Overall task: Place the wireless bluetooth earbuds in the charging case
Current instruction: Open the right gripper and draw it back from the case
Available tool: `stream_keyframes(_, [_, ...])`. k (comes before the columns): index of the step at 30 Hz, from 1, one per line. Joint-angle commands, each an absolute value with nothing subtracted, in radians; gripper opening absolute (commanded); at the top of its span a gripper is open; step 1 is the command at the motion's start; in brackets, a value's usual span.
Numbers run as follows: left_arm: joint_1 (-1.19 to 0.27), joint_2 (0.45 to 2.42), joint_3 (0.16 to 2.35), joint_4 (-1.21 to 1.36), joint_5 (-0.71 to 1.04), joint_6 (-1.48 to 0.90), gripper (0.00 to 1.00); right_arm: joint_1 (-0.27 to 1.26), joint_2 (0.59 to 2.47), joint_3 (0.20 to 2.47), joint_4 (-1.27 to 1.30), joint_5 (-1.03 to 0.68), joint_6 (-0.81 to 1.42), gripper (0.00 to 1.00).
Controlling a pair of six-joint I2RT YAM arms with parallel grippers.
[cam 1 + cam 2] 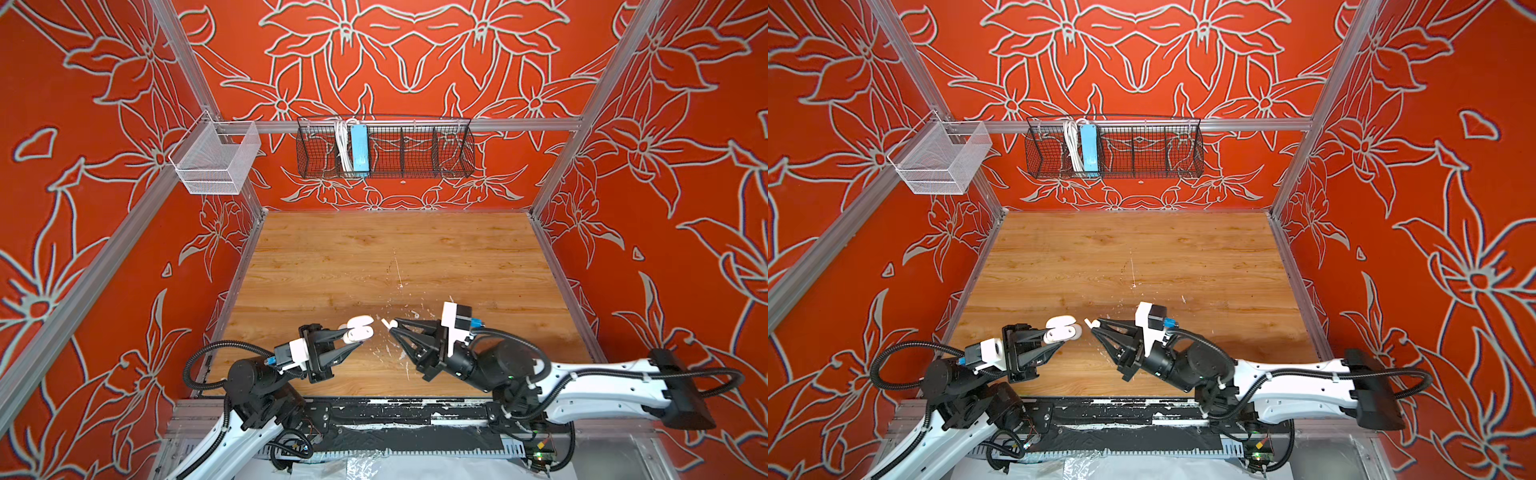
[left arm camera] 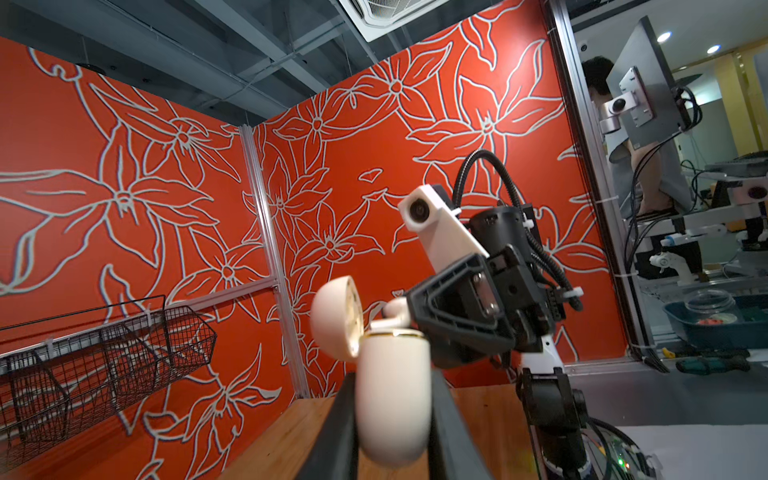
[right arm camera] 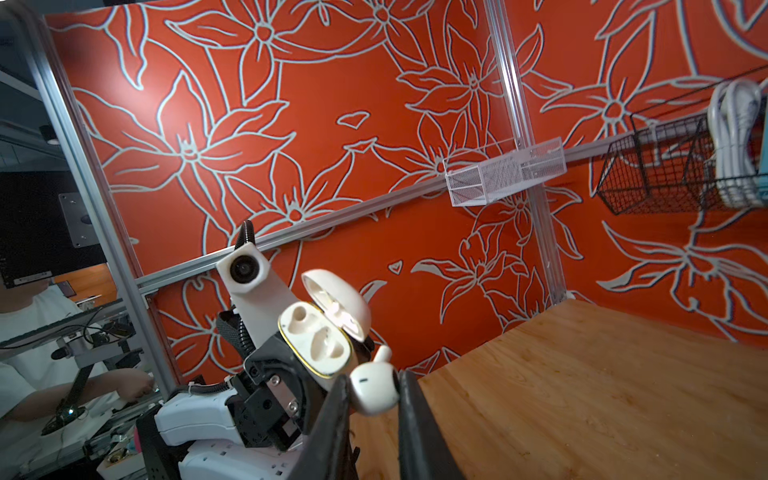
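My right gripper points the earbud's stem [image 2: 389,323] across the case's top toward the lid, so it should turn and move closer to the case while my left gripper turns the wells [image 3: 326,344] toward the stem.
The white charging case [image 1: 358,333] [image 1: 1062,332] is held off the wooden table with its lid [image 1: 360,321] flipped open. My left gripper [image 1: 353,337] [image 1: 1054,336] is shut on its body, which the left wrist view shows pinched between the black fingers [image 2: 392,395]. One small white earbud [image 1: 385,322] [image 1: 1089,322] sits in my right gripper [image 1: 392,325] [image 1: 1096,325], which is shut on it. In the right wrist view the earbud [image 3: 374,388] hangs just beside the open case [image 3: 316,340], stem toward it and not touching. Whether the case's moulded wells hold an earbud I cannot tell.
A black wire basket [image 1: 384,145] with a blue power strip hangs on the back rail and a white mesh basket [image 1: 216,160] on the left rail. White paint flecks [image 1: 386,351] dot the table [image 1: 374,257] under the grippers. Aluminium frame posts edge the table on both sides.
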State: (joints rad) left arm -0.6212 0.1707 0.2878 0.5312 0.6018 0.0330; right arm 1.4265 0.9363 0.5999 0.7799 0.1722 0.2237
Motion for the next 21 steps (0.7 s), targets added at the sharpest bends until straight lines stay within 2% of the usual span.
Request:
stream_keyframes(1, [-0.620,0.176,0.309,0.457,0.669,0.125,0.00,1.430,0.882,0.692,0.517,0.112,0.119,0.13])
stream_keyframes(8, [-0.620,0.224,0.343,0.382,0.756,0.209,0.00,1.431,0.874,0.894,0.025,0.104,0.039,0.13])
stream_keyframes(11, [-0.620,0.225,0.338,0.363,0.759,0.242,0.00,1.432,0.886,0.926,-0.091,0.110,0.017,0.13])
stream_keyframes(21, [-0.620,0.255,0.339,0.328,0.773,0.305,0.00,1.433,0.943,0.942,-0.166,0.115,-0.001,0.12])
